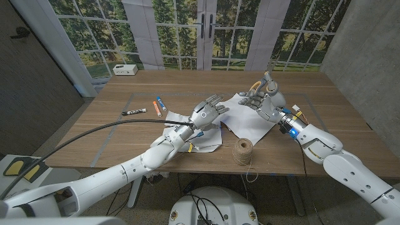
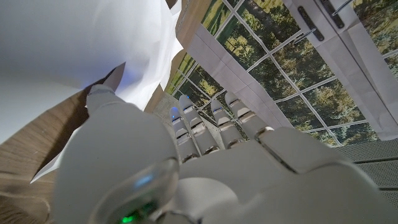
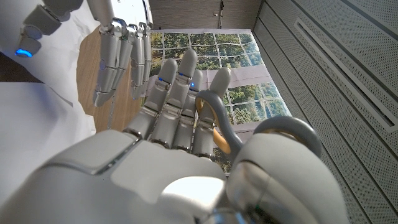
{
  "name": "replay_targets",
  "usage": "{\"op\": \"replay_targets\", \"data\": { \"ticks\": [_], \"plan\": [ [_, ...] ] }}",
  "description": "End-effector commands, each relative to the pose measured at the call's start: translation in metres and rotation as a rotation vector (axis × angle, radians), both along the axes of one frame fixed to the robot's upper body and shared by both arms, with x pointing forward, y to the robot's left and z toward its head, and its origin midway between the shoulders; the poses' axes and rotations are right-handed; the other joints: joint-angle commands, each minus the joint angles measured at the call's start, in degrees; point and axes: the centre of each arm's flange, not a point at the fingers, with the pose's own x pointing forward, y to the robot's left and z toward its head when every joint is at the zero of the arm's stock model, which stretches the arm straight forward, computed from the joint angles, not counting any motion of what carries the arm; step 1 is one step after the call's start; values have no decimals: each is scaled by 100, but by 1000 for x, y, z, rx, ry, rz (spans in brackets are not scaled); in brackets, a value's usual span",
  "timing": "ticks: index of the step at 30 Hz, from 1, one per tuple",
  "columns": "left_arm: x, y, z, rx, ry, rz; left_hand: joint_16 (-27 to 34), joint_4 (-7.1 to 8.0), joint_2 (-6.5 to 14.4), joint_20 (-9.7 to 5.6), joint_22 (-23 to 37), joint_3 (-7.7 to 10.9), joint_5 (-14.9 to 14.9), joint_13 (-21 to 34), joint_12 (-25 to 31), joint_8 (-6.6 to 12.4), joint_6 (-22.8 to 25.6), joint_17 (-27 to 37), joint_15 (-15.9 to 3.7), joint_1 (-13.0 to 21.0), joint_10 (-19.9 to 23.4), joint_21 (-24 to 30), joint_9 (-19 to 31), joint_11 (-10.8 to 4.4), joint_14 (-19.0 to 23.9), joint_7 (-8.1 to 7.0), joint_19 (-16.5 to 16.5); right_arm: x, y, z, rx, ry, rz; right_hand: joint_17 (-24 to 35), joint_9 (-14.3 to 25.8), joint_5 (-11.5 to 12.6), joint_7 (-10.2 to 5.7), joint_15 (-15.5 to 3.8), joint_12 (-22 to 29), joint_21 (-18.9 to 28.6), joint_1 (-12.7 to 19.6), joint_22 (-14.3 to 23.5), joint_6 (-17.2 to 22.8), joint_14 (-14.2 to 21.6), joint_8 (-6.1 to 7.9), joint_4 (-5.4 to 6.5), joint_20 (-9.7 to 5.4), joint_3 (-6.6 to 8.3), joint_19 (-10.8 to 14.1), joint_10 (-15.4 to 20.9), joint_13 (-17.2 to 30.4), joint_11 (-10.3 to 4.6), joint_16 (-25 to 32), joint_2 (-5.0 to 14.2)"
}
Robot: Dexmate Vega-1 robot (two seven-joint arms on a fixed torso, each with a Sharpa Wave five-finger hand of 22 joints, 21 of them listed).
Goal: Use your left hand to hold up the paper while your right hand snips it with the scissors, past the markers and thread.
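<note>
I expect the paper (image 1: pixel 250 122) by the scissors to come up alone when I lift it, because it only lies loosely against the sheet by the markers.
White paper (image 1: pixel 247 125) lies on the wooden table (image 1: pixel 325 112), in the middle. My left hand (image 1: pixel 209 112) hovers over the paper's left part with its fingers spread and nothing in them; in the left wrist view the left hand (image 2: pixel 186 168) has its thumb close to the paper (image 2: pixel 74 37). Just beyond the paper's far right corner, my right hand (image 1: pixel 262 97) grips the scissors (image 1: pixel 253 86). The scissors' grey and orange handle loops (image 3: pixel 217 124) sit around the fingers of the right hand (image 3: pixel 174 112). The left hand (image 3: pixel 115 50) reaches toward it over the paper (image 3: pixel 31 124).
A spool of brown thread (image 1: pixel 244 150) stands near the front edge, just in front of the paper. A black-and-white marker (image 1: pixel 134 112) and two coloured markers (image 1: pixel 159 104) lie left of the paper. A small white box (image 1: pixel 125 69) sits at the back left corner.
</note>
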Motion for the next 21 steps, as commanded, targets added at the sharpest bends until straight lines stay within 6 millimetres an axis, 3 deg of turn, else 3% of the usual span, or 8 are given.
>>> {"op": "replay_targets", "data": {
  "ticks": [1,6,7,21],
  "plan": [
    [6,-5,-8,6,0,7,54,-25,-13,-156,20,10,22,8,24,19,77,9,-989,95,45,28,21,9,60,-7,44,-4,-2,-1,8,0,-1,16,8,-20,257,-573,-11,-45,26,6,-261,-275,16,-35,0,-16,63,434,29,-33,-8,54],
    [12,-5,-12,9,-21,18,54,-41,-4,-162,20,19,27,7,19,20,100,9,-993,136,51,30,21,8,77,-6,66,-5,-3,-2,9,-1,-5,16,4,-23,244,-566,-18,-61,29,7,-266,-279,20,-43,6,-13,63,417,36,-30,-11,59],
    [13,-6,-12,13,-19,20,22,-155,90,-163,19,104,69,3,-15,-17,168,6,-987,446,94,-5,20,9,128,-11,85,-5,-3,-2,6,-5,-5,16,12,-23,263,-565,-16,-64,29,7,-272,-273,24,-44,8,-11,62,427,36,-35,-8,61],
    [16,-11,-15,22,-24,3,28,-159,127,-173,21,120,66,4,-14,-11,210,9,-992,478,119,0,21,8,150,-6,106,-4,-4,-2,11,-4,3,19,-4,-30,248,-562,-31,-112,28,8,-271,-290,43,-61,27,2,77,443,30,-43,-20,95]
  ]
}}
